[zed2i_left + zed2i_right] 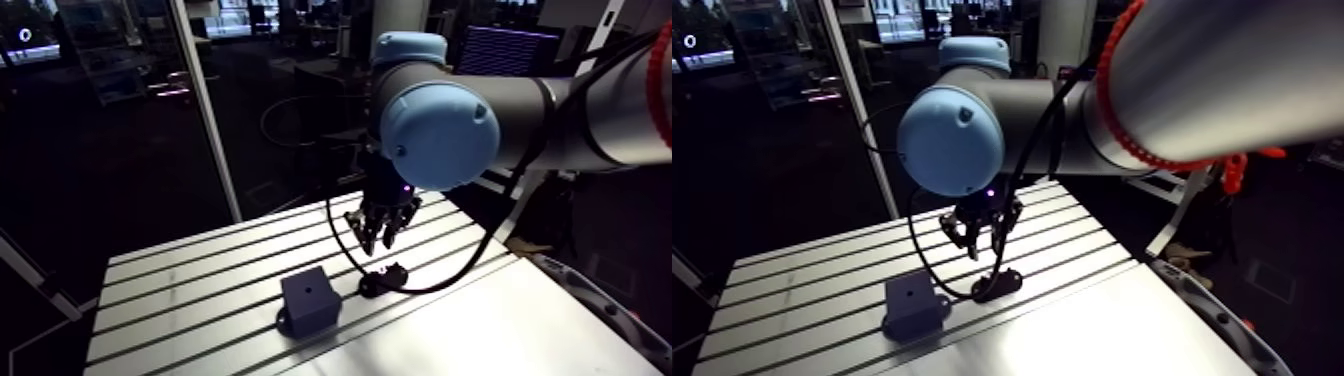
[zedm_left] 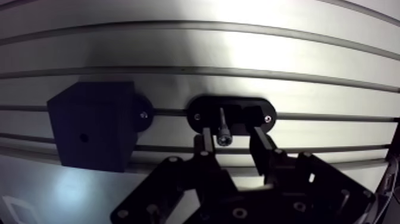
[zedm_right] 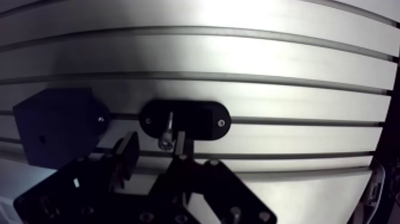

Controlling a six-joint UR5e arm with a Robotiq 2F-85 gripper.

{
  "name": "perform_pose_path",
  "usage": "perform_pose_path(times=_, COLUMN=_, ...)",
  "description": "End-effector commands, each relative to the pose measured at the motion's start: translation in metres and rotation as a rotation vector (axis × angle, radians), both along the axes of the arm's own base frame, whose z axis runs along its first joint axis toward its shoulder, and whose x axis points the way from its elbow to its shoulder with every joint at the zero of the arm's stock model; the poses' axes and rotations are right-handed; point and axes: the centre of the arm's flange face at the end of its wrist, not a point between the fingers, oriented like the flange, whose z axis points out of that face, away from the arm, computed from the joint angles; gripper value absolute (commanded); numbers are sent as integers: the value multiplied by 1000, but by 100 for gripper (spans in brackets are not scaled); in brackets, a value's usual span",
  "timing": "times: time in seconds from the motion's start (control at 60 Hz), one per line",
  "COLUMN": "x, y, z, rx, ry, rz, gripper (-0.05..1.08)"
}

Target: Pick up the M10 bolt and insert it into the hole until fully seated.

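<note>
My gripper is going to push the bolt in, and the bolt's head (image 2: pixel 224 140) will stay above the block's top because the small hole in the block (image 2: pixel 84 137) looks narrower than the head.
The M10 bolt (image 2: pixel 222 127) stands in a black oval holder (image 2: pixel 265 111) bolted to the slotted table (image 1: pixel 500 320). Beside the holder sits a dark purple-blue block (image 2: pixel 92 131) with a small hole (image 2: pixel 84 137) in its face. My gripper (image 2: pixel 232 140) hangs a little above the holder (image 1: pixel 385 279), open. The bolt's head shows between the fingers, closer to one finger (image 2: pixel 206 142) than to the other, and neither touches it. In the arm view the block (image 1: pixel 308 298) lies left of the holder, toward the table's front.
Parallel slots run the length of the table. A black cable loops down from the wrist past the gripper on its left side. The table's front and right edges (image 1: pixel 590 300) are well away from the holder.
</note>
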Motion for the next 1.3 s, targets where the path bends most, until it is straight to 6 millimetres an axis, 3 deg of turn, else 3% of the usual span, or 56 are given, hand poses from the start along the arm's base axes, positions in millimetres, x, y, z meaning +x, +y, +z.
perform_pose_path(times=0.017, x=2, y=0, z=-5, rx=-3, ry=-9, rz=-1, gripper=55)
perform_pose_path(times=1.3, x=7, y=1, z=-24, rx=-8, ry=-23, rz=-16, gripper=55)
